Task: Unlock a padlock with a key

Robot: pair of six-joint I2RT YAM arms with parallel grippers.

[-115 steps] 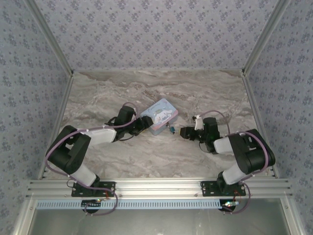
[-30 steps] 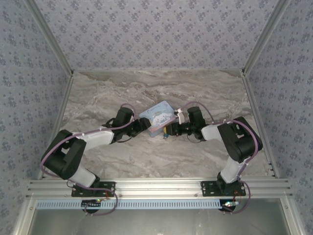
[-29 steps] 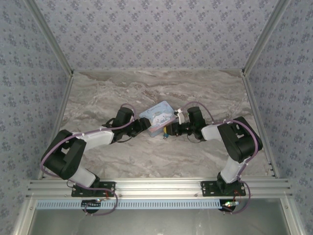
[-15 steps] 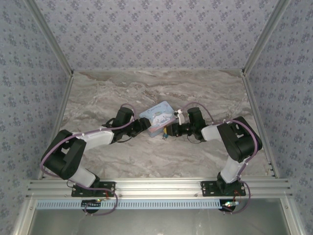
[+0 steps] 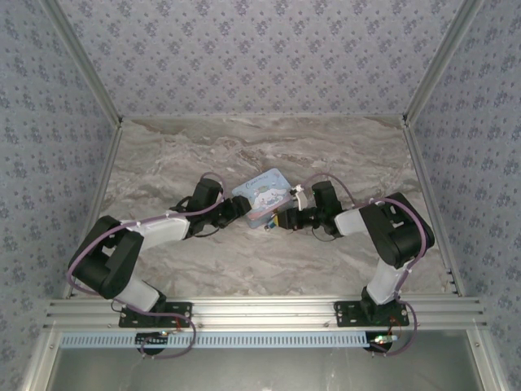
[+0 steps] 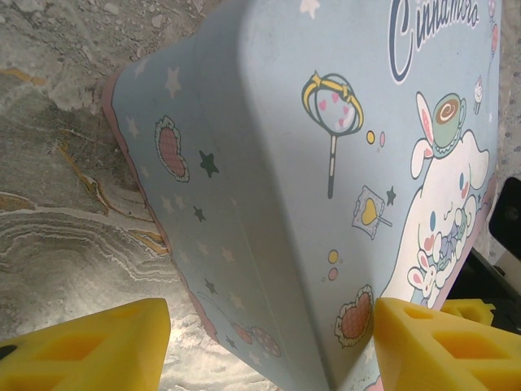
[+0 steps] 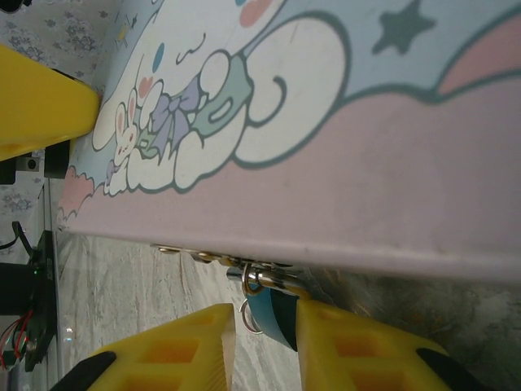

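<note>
I should open my right gripper, because the padlock's silvery loop lies crosswise in the hasp. I should then grip the padlock by the loop and unhook it from the hasp.
The blue-teal padlock hangs by its silvery loop from the hasp on the front of the pale blue cartoon tin box. My right gripper is closed narrowly round the lock body. Its right finger touches the lock, and a small wire ring sits in the sliver of gap on the left. The key is hidden. My left gripper stands open astride a corner of the tin box, right pad against the lid. From above, both grippers meet at the box.
The marble table has free room behind and to both sides of the box. Patterned walls with metal posts close it in. An aluminium rail runs along the near edge. The left gripper's yellow finger shows beyond the box.
The right gripper came in from the right to the box's front and has since edged slightly left onto the padlock. The left arm and box have stayed put.
</note>
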